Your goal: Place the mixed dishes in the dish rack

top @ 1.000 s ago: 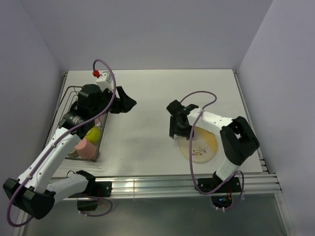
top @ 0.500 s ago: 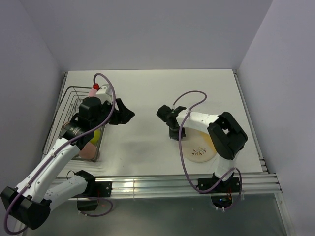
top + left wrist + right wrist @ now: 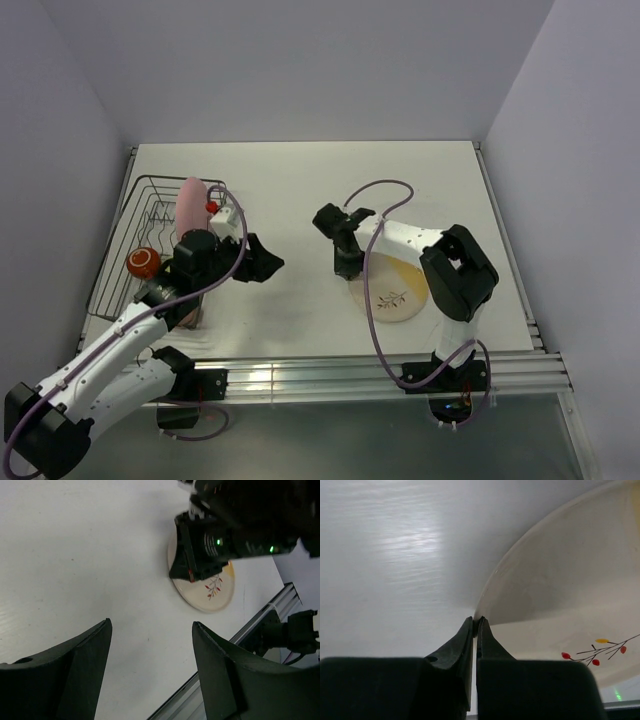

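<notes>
My right gripper is pinching the cream-and-orange plate (image 3: pixel 397 282), and the plate's rim (image 3: pixel 361 303) beside its leaf sprig is free. My left gripper keeps going to that rim and closes.
The cream-and-orange plate (image 3: pixel 397 288) with a leaf sprig lies on the white table right of centre. My right gripper (image 3: pixel 346 270) is shut on its left rim; the right wrist view shows the jaws (image 3: pixel 476 623) pinching the edge of that plate (image 3: pixel 560 625). The dish rack (image 3: pixel 138 192) stands at the far left. In it a pink plate (image 3: pixel 190 203) stands upright and a dark red-orange mug (image 3: pixel 143 262) sits nearer. My left gripper (image 3: pixel 268 262) hovers open just right of the rack, holding nothing. Its wrist view (image 3: pixel 150 645) looks across the table at the plate (image 3: pixel 212 590).
The left arm lies over the rack's near end and hides what is there. A metal rail (image 3: pixel 380 370) runs along the table's near edge. Walls close in on the left, back and right. The right arm's cable (image 3: pixel 385 190) loops above the plate.
My right gripper has shut on the plate's left rim and the plate has shifted a little leftward. The left arm pulled back toward the near edge, uncovering the pink plate and mug.
</notes>
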Controlling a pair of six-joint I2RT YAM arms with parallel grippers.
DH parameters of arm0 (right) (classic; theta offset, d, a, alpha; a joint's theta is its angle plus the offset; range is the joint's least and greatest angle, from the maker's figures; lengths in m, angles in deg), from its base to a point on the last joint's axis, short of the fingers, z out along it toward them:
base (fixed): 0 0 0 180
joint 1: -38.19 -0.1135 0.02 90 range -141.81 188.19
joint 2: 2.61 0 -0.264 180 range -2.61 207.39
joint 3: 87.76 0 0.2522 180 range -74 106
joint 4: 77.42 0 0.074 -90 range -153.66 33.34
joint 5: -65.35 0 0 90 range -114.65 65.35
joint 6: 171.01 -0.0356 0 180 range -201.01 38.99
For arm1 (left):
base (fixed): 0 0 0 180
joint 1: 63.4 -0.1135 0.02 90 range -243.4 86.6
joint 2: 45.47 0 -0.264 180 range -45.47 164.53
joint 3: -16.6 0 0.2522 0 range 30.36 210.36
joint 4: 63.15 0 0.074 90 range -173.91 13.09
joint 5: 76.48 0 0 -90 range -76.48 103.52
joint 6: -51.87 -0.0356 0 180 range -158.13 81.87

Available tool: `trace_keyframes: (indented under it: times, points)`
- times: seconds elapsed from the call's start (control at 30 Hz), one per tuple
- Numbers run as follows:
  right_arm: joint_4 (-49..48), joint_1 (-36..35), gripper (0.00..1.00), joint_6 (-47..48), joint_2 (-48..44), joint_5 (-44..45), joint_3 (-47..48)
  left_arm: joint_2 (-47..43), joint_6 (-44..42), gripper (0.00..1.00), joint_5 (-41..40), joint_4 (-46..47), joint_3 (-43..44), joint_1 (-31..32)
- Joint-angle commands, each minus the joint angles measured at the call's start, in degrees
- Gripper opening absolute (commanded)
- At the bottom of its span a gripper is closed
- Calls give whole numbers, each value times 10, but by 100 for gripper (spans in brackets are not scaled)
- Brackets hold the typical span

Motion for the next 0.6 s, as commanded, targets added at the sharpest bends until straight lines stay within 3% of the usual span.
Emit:
trace_keyframes:
  times: [0.0,0.2,0.47,0.57]
  points:
    - [-62,2,0,-9,-23,-91,67,-45,20,71,8,147,-53,21]
    - [-64,14,0,-29,-22,-142,104,-10,29,73,-11,202,-86,50]
    - [-93,26,0,-61,-27,-199,103,81,35,76,-144,245,-88,136]
    - [-96,32,0,-70,-30,-217,113,117,38,77,-157,291,-95,162]
